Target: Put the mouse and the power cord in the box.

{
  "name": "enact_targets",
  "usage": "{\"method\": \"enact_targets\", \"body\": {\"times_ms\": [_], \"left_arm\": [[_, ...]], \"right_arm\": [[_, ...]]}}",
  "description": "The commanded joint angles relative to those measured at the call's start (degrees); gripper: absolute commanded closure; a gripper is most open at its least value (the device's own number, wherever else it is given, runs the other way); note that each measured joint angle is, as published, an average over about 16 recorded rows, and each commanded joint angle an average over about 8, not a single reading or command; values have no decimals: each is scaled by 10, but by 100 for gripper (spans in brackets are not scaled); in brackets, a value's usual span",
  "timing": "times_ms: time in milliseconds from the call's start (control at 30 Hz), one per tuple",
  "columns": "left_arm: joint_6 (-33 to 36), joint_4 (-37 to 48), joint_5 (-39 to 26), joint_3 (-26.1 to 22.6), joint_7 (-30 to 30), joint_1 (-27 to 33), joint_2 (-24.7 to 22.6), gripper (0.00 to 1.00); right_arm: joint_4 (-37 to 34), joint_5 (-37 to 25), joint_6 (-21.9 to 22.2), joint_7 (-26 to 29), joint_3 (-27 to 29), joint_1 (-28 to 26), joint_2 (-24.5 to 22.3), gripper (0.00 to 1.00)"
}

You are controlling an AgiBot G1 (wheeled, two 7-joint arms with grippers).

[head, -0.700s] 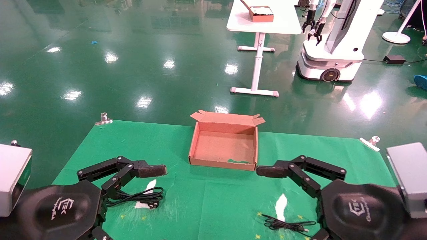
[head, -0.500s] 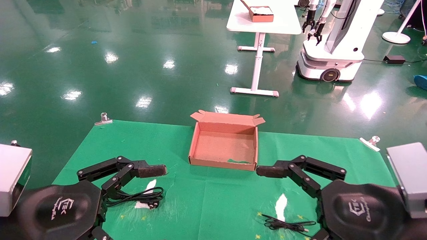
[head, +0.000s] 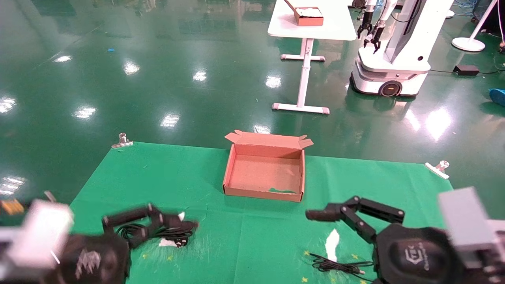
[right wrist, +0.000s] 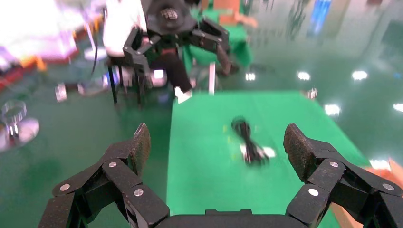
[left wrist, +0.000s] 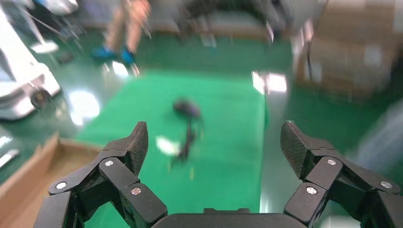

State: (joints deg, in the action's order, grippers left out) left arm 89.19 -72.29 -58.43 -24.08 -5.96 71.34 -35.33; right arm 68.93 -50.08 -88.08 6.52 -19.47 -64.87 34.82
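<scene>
The looped power cord (head: pixel 182 231) lies clear of the box, under my open left gripper. I should now go down until the fingers are on both sides of the bundle's middle (head: pixel 165 232), and then close them.
The open brown box (head: pixel 263 191) sits at the middle of the green mat, its lid flap folded back. The looped power cord (head: pixel 167 232) lies near the mat's front left, also in the right wrist view as the power cord (right wrist: pixel 248 137). My left gripper (head: pixel 173 223) hovers open high above the mat, blurred, partly hiding the cord in the head view. The left wrist view shows the mouse (left wrist: pixel 187 108) across the mat; in the head view only its thin cable (head: pixel 339 266) shows beside my right gripper (head: pixel 315 221). Both left gripper (left wrist: pixel 215 140) and right gripper (right wrist: pixel 217 140) are open and hold nothing.
White paper scraps (head: pixel 332 240) lie on the mat near each cable. Metal clips (head: pixel 122 141) pin the mat's far corners. Beyond the mat are green floor, a white table (head: pixel 311 23) with a small box, and another robot (head: pixel 390 59).
Both arms have dropped toward the mat's near edge. The left gripper moved fast, blurred, down toward the area of the power cord; the right gripper shifted slightly nearer and lower.
</scene>
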Motion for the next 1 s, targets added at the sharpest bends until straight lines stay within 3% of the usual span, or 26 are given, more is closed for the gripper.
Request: {"method": "enact_targets", "body": {"times_ms": [33,167,300,567,767,1000], "left_arm": [[15,-6,-58,-24,14,35,3,0],[16,47,-161,-98,54,101,-21,0],[7,156,-222,-149,103,145,-63,0],[-107,404,-321,-193,221,195,-176,0],[-210,526,-359,-204,290,203,-238,0],[-253,611,-369,-207,347,220,-268,0]], "right_arm": [[-12,-23,-11,-10,-8,-7,-1,0],[-64,-106,-24,-58,-51,-53,2,0],[-130,-202,-17,-119,-102,-109,23,0],[-317,-371,67,-244,-176,-192,126,0],[-429,-428,119,-317,-203,-228,194,0],[-528,-448,145,-381,-215,-248,240,0]]}}
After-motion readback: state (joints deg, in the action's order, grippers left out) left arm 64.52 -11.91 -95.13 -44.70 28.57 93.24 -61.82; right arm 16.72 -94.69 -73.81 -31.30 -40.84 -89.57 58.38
